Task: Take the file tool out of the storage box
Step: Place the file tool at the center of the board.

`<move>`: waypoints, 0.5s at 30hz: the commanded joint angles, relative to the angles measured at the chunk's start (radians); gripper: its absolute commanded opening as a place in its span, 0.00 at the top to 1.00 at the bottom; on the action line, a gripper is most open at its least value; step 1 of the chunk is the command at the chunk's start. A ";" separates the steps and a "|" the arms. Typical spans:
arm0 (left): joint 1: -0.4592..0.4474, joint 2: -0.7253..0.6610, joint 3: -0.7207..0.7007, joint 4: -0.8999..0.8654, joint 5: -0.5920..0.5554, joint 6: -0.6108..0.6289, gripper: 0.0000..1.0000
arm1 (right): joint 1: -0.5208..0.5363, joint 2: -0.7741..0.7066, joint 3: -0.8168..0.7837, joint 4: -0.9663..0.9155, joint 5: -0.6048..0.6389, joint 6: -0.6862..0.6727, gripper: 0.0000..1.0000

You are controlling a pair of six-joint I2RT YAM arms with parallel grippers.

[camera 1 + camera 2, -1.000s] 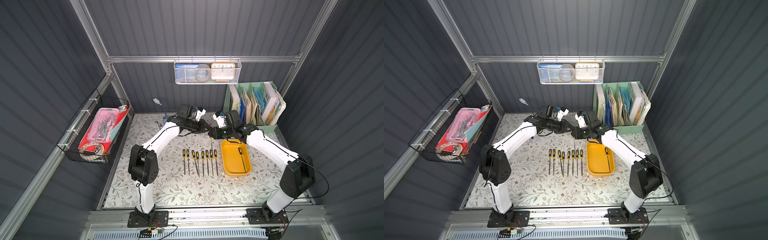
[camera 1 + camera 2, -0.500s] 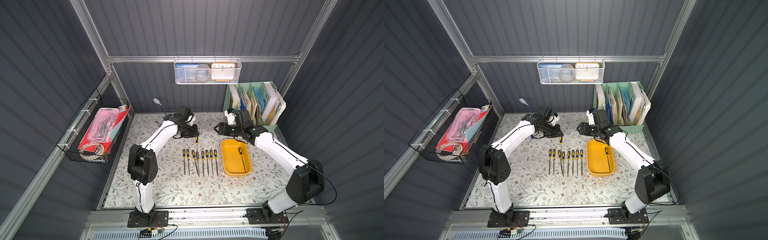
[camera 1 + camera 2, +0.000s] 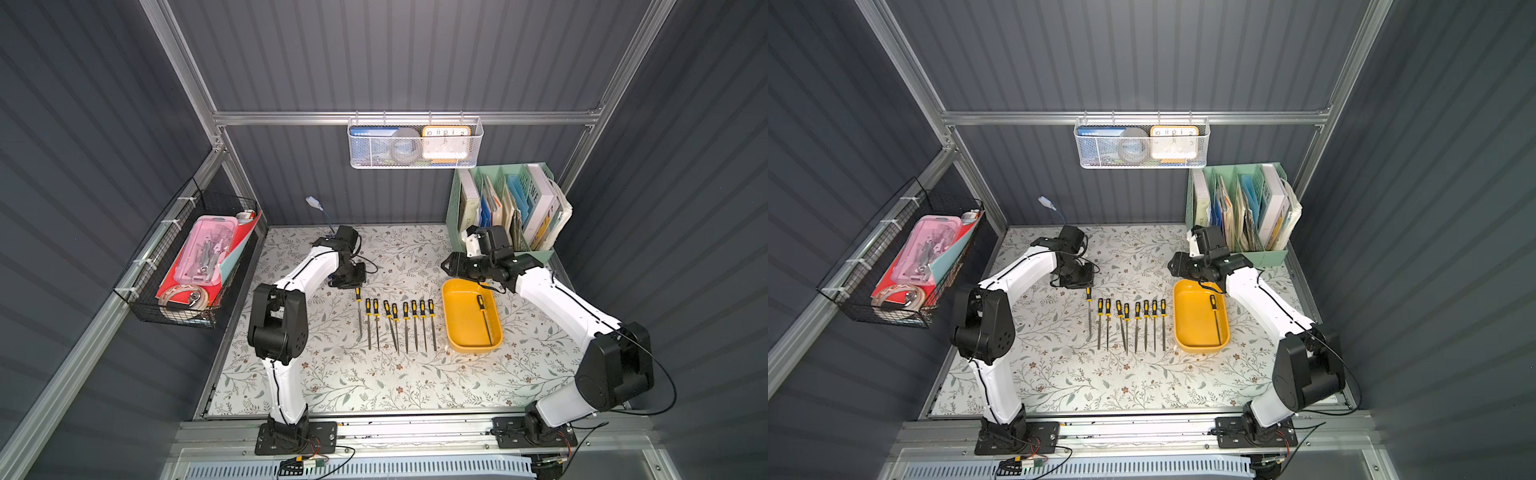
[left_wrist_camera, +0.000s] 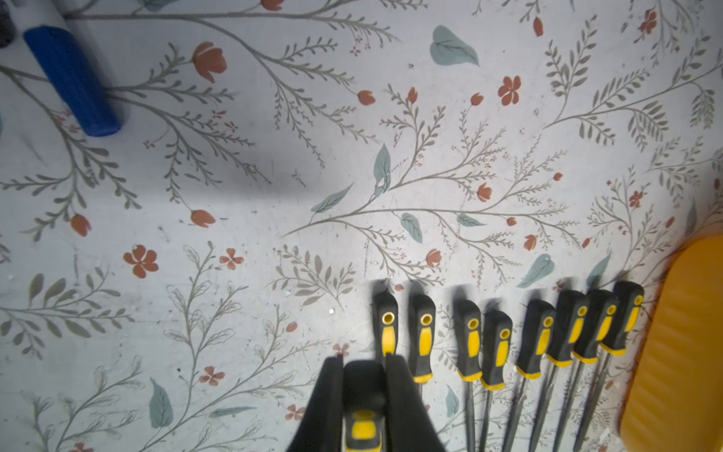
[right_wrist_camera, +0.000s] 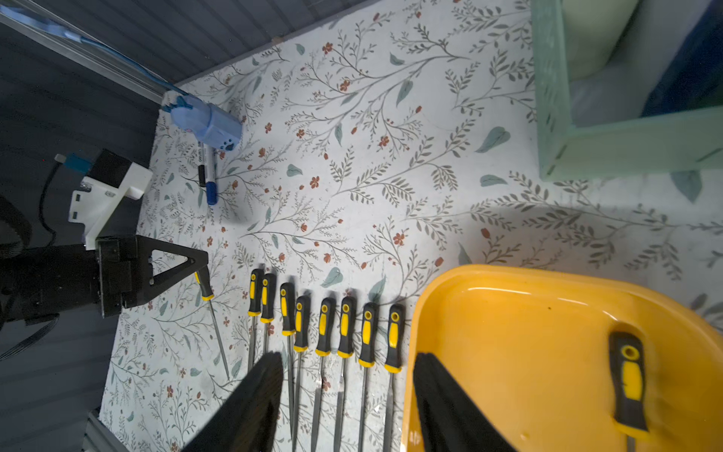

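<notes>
The last file tool is in the storage box, a long way from my left gripper. Next, my right gripper picks it up by its black-and-yellow handle and hands it over.
The storage box, a shallow yellow tray, lies right of centre on the floral mat. One black-and-yellow file tool lies inside it. My left gripper is shut on the handle of another file at the left end of a row of several files. Its shaft slopes down toward the mat. Above the tray's far rim my right gripper is open and holds nothing.
A mint-green book organiser stands at the back right, close behind my right arm. A blue marker and a pale blue device lie at the back left. A black wire basket hangs on the left wall.
The grippers were together at the back middle. My right gripper opened and drew back right over the tray. My left gripper carried a file forward to the row's left end.
</notes>
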 commanded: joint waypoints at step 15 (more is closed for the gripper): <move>-0.005 0.062 -0.097 0.060 -0.042 0.024 0.88 | -0.048 0.117 0.065 -0.317 0.252 -0.064 0.44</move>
